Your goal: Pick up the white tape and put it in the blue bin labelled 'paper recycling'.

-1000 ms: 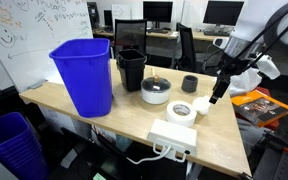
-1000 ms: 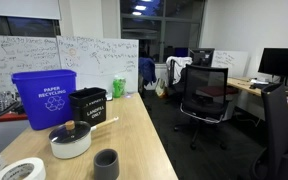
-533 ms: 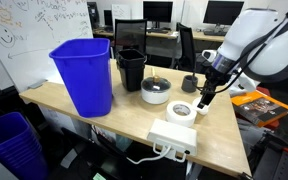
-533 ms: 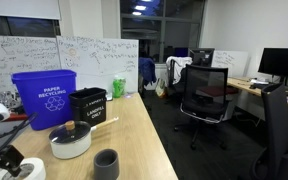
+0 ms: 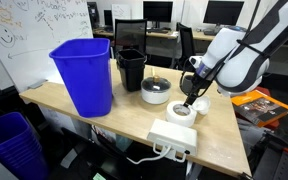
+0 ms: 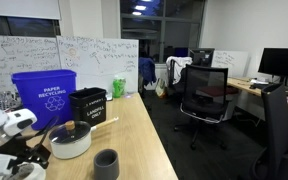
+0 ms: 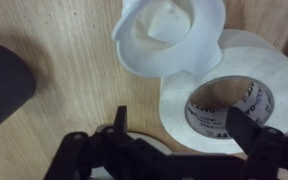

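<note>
The hollow white object only just touches the tape's outer rim. The white tape [image 5: 181,118] will come loose and leave the hollow object behind when I lift it.
The white tape [image 7: 180,100] lies flat on the wooden table, a ring with a dark printed core. My gripper [image 7: 184,128] is open just above it, with one finger over the centre hole and the other outside the ring. In an exterior view the gripper [image 5: 190,103] hangs over the tape [image 5: 176,115] near the table's front. The blue bin [image 5: 84,75] stands upright at the far end of the table. Its 'paper recycling' label shows in an exterior view [image 6: 44,97]. In that view my gripper [image 6: 17,162] mostly hides the tape.
A small white cup [image 7: 174,35] touches the tape. A small dark cup [image 7: 4,85] stands beside it. A black bin [image 5: 131,68] and a white saucepan [image 5: 156,92] sit between tape and blue bin. A white power strip [image 5: 172,137] lies at the table edge.
The arm has swung in from the table's side and come down. The open gripper now sits right over the tape. The tape and bins have not moved.
</note>
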Tool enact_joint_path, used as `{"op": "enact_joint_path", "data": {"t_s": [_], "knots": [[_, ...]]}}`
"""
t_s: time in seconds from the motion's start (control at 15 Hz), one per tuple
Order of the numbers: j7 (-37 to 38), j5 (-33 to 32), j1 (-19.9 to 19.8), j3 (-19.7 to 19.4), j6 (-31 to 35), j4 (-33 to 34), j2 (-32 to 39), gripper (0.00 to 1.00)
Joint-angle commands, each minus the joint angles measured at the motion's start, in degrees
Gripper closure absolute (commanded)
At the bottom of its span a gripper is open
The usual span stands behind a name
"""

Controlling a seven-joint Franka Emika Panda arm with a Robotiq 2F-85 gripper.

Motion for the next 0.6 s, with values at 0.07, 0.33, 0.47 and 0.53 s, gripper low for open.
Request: {"op": "enact_joint_path", "data": {"t_s": [0.07, 0.33, 0.47, 0.53], "knots": [[5.58, -10.11, -4.52, 2.43, 4.12, 2.92, 5.99, 0.00], [8.14, -15.15, -5.47, 2.05, 5.65, 4.11, 8.52, 0.08], [8.93, -16.07, -6.07, 2.42, 6.26, 4.91, 8.69, 0.34], [9.02, -16.49, -5.87, 2.10, 6.44, 5.28, 8.49, 0.40]]}}
